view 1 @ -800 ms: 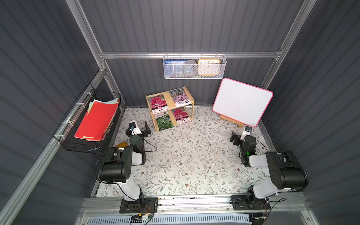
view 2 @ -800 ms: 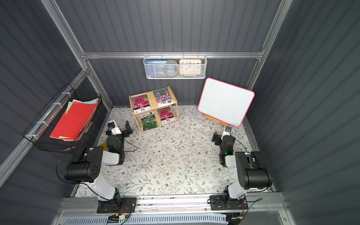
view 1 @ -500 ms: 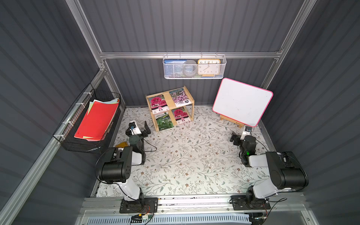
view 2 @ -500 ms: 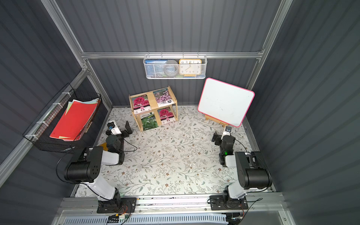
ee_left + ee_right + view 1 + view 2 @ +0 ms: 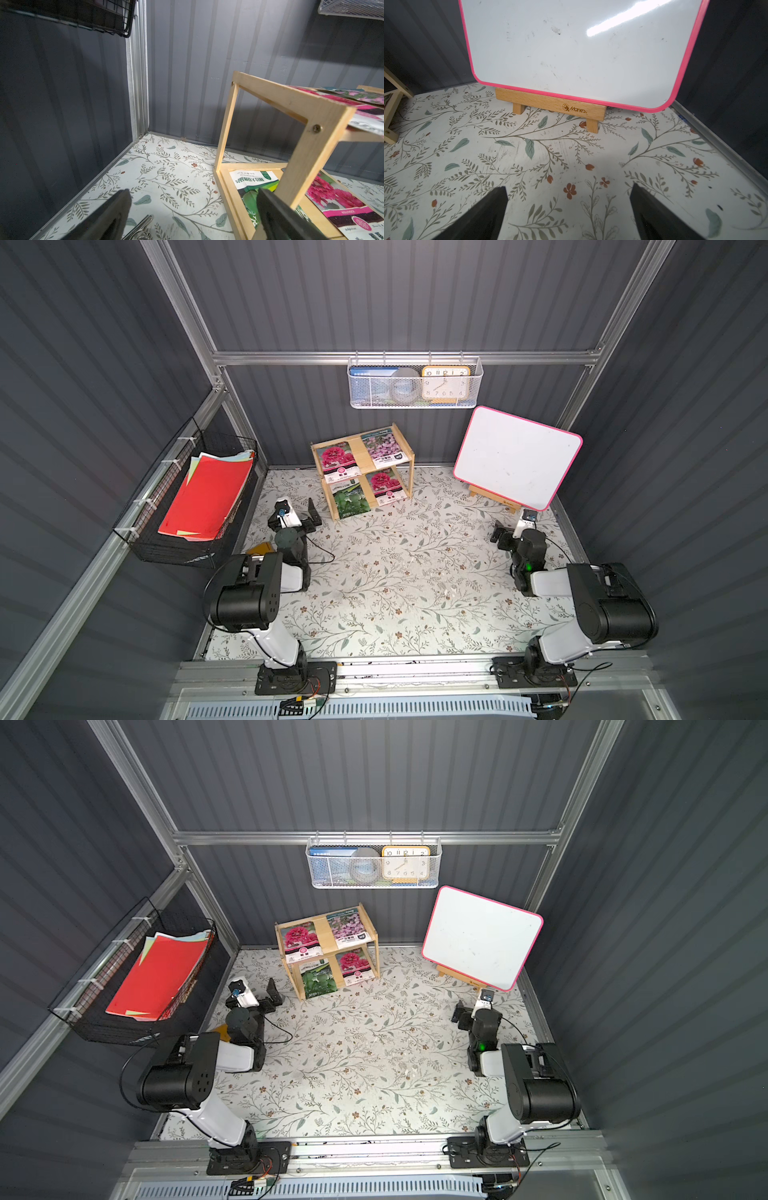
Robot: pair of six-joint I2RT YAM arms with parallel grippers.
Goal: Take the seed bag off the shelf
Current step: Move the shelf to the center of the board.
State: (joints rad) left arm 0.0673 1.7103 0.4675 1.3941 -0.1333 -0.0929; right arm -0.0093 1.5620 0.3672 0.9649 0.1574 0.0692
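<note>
The shelf's front post (image 5: 307,166) is in my left gripper's way to the green bag. Next, my left gripper backs away and goes around to the shelf's open front (image 5: 354,516).
The shelf (image 5: 411,479) (image 5: 377,957) is a small two-tier bamboo rack against the back wall. It holds several seed bags. A red-flower bag (image 5: 336,460) and a pink-flower bag (image 5: 384,448) lie on top. A green bag (image 5: 351,499) and another red-flower bag (image 5: 384,487) lie below. My left gripper (image 5: 299,514) (image 5: 257,994) hangs open just left of the shelf's front corner. In the left wrist view the left gripper (image 5: 193,194) has one fingertip in front of the green bag (image 5: 255,182) and holds nothing. My right gripper (image 5: 511,529) (image 5: 569,189) is open and empty over the mat.
A pink-framed whiteboard (image 5: 517,456) (image 5: 571,47) stands on a wooden easel at the back right. A white mesh basket (image 5: 415,383) hangs on the back wall. On the left wall, a black wire basket (image 5: 195,506) holds coloured paper. A metal clip (image 5: 141,226) lies under the left gripper.
The left gripper has stayed where it was. The right arm has not moved.
</note>
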